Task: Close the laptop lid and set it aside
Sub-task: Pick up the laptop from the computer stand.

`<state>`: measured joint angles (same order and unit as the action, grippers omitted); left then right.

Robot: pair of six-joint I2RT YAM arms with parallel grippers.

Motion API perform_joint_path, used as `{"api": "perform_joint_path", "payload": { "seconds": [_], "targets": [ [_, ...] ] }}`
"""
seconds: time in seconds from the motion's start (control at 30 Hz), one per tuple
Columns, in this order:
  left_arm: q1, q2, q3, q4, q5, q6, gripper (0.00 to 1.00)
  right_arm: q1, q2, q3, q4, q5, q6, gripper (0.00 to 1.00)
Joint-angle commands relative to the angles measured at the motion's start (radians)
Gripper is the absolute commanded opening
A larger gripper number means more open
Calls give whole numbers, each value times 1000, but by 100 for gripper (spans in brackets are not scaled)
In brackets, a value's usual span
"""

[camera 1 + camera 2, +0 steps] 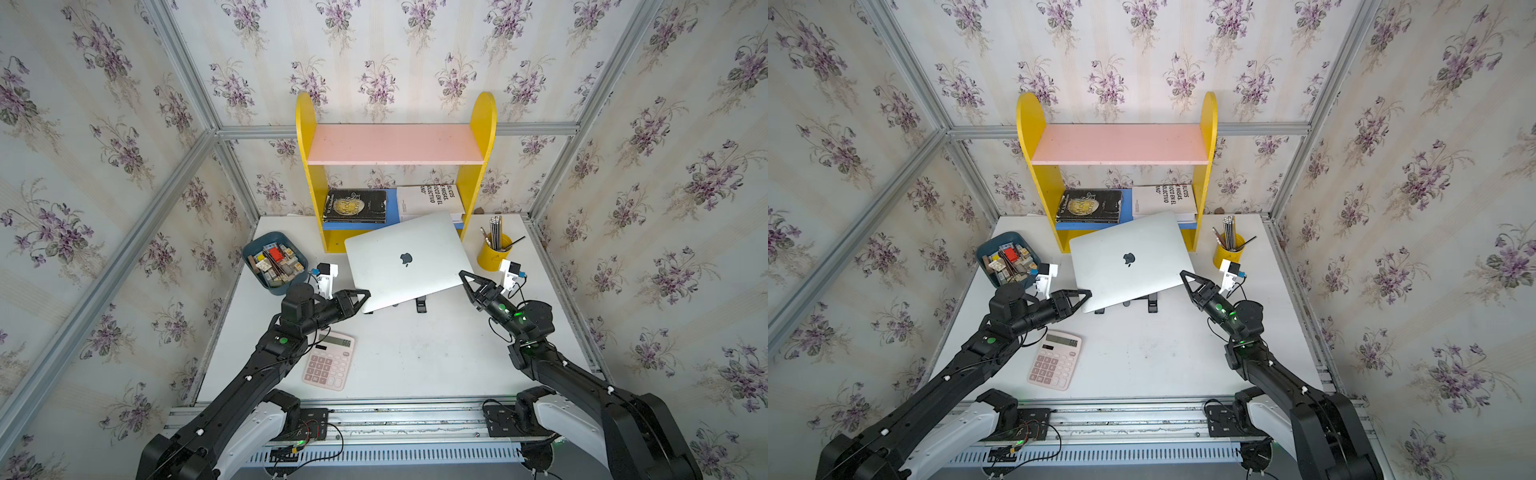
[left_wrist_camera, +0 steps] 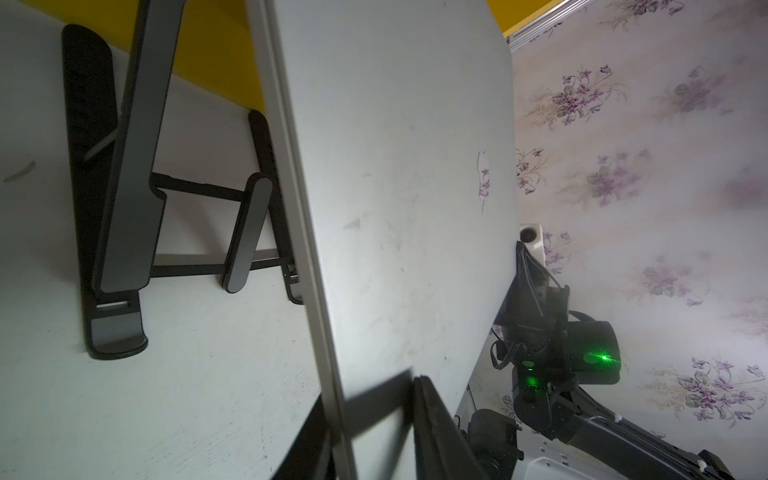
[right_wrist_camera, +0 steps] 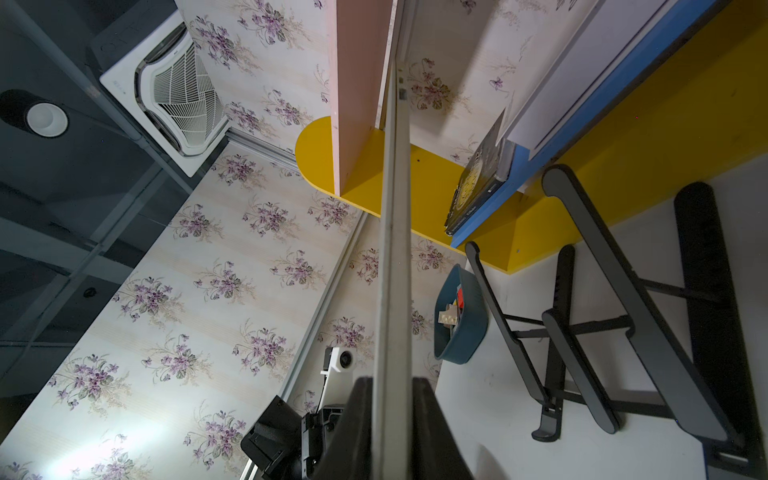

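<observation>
The closed laptop's far edge (image 1: 398, 225) faces the yellow shelf's empty pink top (image 1: 396, 142), so my right gripper keeps lifting the laptop until it lies there.
The silver laptop (image 1: 407, 259) (image 1: 1129, 259) is closed, its lid with the apple logo facing up. It hangs tilted above the table, clear of its stand. My left gripper (image 1: 365, 296) (image 1: 1087, 296) is shut on its near left corner. In the left wrist view the laptop (image 2: 395, 166) edge runs between the jaws of that gripper (image 2: 370, 395): one finger on the lid, one beneath. My right gripper (image 1: 463, 276) (image 1: 1185, 276) is shut on the right edge. In the right wrist view the thin laptop (image 3: 395, 249) edge is pinched in the gripper (image 3: 390, 380).
A black folding stand (image 1: 420, 305) (image 2: 124, 187) (image 3: 623, 311) sits bare under the laptop. Behind is a yellow shelf (image 1: 395, 143) holding books. A blue bin (image 1: 275, 262) of blocks stands left, a yellow pencil cup (image 1: 494, 249) right, and a pink calculator (image 1: 329, 360) near front left.
</observation>
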<state>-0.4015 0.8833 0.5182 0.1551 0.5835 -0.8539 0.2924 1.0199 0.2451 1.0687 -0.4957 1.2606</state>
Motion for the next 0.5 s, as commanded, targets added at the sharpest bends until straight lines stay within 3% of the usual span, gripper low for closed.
{"api": "perform_joint_path", "payload": {
  "seconds": [0.0, 0.47],
  "targets": [
    [-7, -4, 26, 67, 55, 29, 29, 13, -17, 27, 12, -68, -58, 0],
    [-2, 74, 210, -16, 69, 97, 28, 16, -38, 128, -116, -64, -109, 0]
  ]
}}
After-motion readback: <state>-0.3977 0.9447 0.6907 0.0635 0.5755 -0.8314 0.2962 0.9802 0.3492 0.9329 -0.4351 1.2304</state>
